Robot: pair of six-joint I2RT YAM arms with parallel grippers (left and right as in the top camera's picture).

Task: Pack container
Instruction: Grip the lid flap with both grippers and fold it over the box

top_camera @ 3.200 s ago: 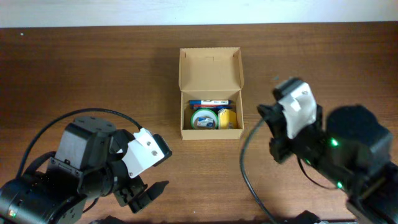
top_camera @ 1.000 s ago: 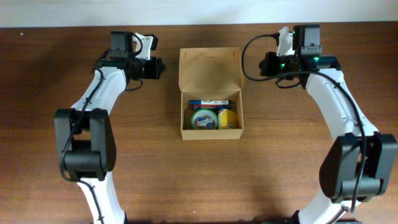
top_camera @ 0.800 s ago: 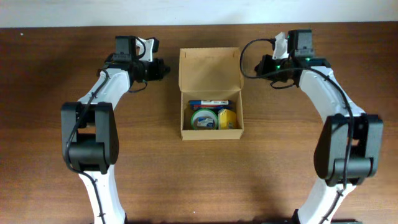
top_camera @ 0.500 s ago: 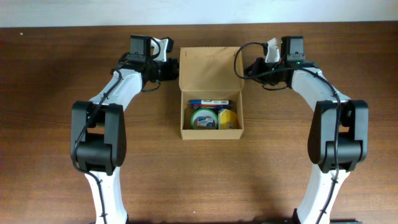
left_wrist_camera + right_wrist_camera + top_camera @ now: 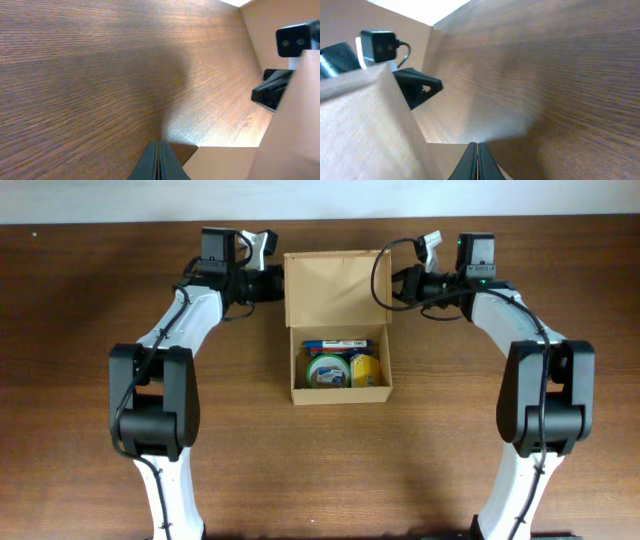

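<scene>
I should use my left gripper together with my right gripper to swing the lid (image 5: pixel 337 288) forward over the filled box (image 5: pixel 341 366), because the lid is standing open at the back.
The container (image 5: pixel 340 395) is a brown cardboard box in the middle of the table, and its hinged lid (image 5: pixel 335 285) stands open at the back. Inside lie a tape roll (image 5: pixel 328 370), a blue pen (image 5: pixel 336 343) and a yellow item (image 5: pixel 366 370). My left gripper (image 5: pixel 277 281) is shut, its tip against the lid's left edge. My right gripper (image 5: pixel 393 287) is shut at the lid's right edge. In the left wrist view the shut left gripper (image 5: pixel 158 162) sits beside the cardboard lid (image 5: pixel 295 130). The right wrist view shows the right gripper (image 5: pixel 478 162) shut beside the lid (image 5: pixel 365 130).
Both arms reach in from the table's front edge. Bare brown wood (image 5: pixel 330 470) surrounds the box. A pale wall strip (image 5: pixel 320 200) runs behind the table.
Both arms swung up from the front of the table and closed in on the lid's two side edges. The lid looks slightly raised now. The left gripper closed; the right gripper stayed shut.
</scene>
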